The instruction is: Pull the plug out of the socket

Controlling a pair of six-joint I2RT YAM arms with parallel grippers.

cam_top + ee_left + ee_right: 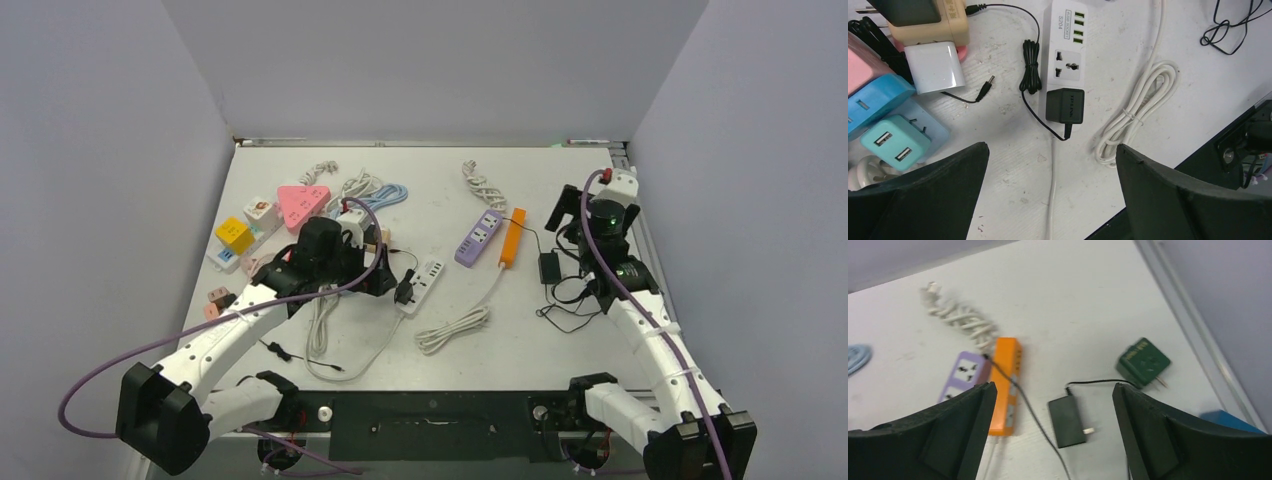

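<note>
My right gripper is moving toward the black plug adapter [404,291], which stands in the white power strip with both of the adapter's sides free [1065,106]. It should carry on until its fingers are on either side of the adapter.
A white power strip [1068,45] lies mid-table, also seen in the top view [428,277]. A black plug adapter [1065,106] sits in the strip's near socket, and its thin black cable [1031,70] is bundled to its left. The adapter also shows in the top view [405,292]. My left gripper [1052,150] is open and empty. It hovers just short of the adapter and touches nothing; in the top view [388,282] it is beside the strip's left end. My right gripper [1054,387] is open and empty above a loose black adapter [1067,421]. It is at the right in the top view [566,225].
A coiled white cord [1143,107] lies right of the strip. Pink, blue, teal and white adapters [895,140] crowd the left. An orange strip [1005,385] and a purple strip [963,377] lie left of the right arm, and a green adapter [1143,361] lies under it. Walls enclose the table.
</note>
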